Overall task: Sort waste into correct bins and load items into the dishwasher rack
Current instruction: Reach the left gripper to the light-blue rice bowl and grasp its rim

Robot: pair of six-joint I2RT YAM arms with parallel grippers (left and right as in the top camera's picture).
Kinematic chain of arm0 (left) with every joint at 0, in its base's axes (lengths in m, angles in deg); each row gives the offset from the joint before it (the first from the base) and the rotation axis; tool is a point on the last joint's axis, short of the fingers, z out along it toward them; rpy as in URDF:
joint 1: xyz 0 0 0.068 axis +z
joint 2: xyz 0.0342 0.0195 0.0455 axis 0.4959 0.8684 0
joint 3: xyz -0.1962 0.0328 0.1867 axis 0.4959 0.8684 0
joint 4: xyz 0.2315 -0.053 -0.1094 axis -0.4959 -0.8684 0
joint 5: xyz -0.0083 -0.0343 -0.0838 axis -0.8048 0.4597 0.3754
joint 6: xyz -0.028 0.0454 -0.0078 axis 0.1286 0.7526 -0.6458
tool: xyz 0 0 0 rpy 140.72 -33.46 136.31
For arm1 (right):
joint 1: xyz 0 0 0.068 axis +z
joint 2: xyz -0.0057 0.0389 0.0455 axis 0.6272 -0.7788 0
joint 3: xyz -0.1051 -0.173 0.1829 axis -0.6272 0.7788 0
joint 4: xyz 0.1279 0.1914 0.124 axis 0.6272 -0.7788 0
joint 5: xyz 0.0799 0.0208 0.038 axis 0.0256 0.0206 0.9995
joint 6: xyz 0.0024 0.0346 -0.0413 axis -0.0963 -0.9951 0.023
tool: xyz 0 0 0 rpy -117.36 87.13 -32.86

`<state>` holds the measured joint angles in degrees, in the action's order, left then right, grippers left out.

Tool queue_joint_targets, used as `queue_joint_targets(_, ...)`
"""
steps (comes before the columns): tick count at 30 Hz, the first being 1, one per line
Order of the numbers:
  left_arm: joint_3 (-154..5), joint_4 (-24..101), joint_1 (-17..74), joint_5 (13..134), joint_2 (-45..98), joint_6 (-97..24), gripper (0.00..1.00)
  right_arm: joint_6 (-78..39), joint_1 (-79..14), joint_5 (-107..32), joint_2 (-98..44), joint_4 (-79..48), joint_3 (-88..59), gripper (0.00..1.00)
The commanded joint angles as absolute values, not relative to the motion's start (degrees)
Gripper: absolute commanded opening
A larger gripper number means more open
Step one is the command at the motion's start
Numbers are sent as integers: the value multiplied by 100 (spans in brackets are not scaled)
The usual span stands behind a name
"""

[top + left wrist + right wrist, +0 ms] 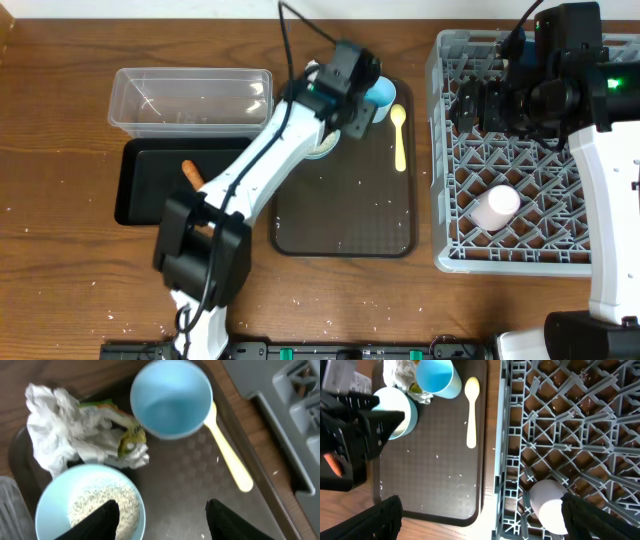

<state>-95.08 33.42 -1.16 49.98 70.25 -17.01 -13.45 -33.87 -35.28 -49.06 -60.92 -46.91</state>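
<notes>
The pale bowl (pixel 96 504) has rice in it, so next my left gripper pinches the bowl's rim and tips the rice into the black bin (pixel 160 188) before I rack the bowl.
My left gripper (pixel 162 521) hangs open over the brown tray's far end. One finger is above the rice (pixel 102 501) in the pale bowl (pixel 50 510), the other over bare tray, with the bowl's rim between them untouched. Just beyond lie a crumpled napkin (pixel 57 435), a yellow-green wrapper (pixel 131 440), a light-blue cup (pixel 171 397) and a yellow spoon (pixel 230 457). A carrot (pixel 192 172) lies in the black bin (pixel 150 205), next to the clear tub (pixel 190 95). My right gripper (pixel 492 517) is open above the grey rack (pixel 510 150), which holds the pink-and-white cup (pixel 495 207).
The brown serving tray (pixel 345 215) lies between the bins and the rack, with scattered rice grains on it. My left arm (pixel 250 170) crosses above the black bin and the tray's left edge. Stray grains dot the wooden table near the front.
</notes>
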Motion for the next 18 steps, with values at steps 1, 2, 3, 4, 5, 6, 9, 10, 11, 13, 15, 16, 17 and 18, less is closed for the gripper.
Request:
queue_joint_targets(1,-9951,2859,-62,4891,7375,-2027,56,-1256,-3361,-3507,-4875,-6138,-4707,99)
queue_joint_targets(2,-9945,2711,-42,4882,7414,-2173,52,-1256,-3361,-3509,-4875,-6160,-4707,99)
queue_joint_targets(3,-9943,2571,-33,4853,7473,-2307,49,-1236,-3361,-3509,-4875,-6182,-4700,99)
queue_joint_targets(4,-9925,2368,-14,4766,7567,-2517,47,-1210,-3361,-3515,-4875,-6206,-4691,99)
queue_joint_targets(5,-9923,2313,-9,4744,7591,-2563,46,-1192,-3361,-3515,-4875,-6217,-4687,99)
queue_joint_targets(6,-9914,2243,-7,4698,7650,-2639,46,-1192,-3361,-3531,-4875,-6221,-4680,99)
queue_joint_targets(9,-9862,2208,-7,4611,7843,-2711,46,-1179,-3361,-3533,-4875,-6217,-4663,99)
queue_joint_targets(10,-9862,2212,-7,4585,7910,-2720,46,-1149,-3361,-3535,-4875,-6215,-4658,99)
queue_joint_targets(11,-9862,2225,-7,4552,7989,-2722,46,-1149,-3361,-3568,-4875,-6217,-4658,99)
queue_joint_targets(13,-9862,2249,-7,4508,8144,-2720,46,-1149,-3361,-3644,-4875,-6228,-4658,99)
queue_joint_targets(15,-9862,2271,-7,4508,8286,-2720,46,-1149,-3361,-3662,-4875,-6252,-4658,99)
queue_joint_targets(16,-9862,2284,-7,4508,8337,-2720,46,-1149,-3361,-3662,-4875,-6265,-4658,99)
queue_joint_targets(17,-9862,2298,-7,4508,8398,-2720,45,-1149,-3361,-3662,-4875,-6269,-4658,99)
queue_joint_targets(18,-9862,2315,-7,4510,8426,-2720,45,-1149,-3361,-3664,-4875,-6274,-4658,99)
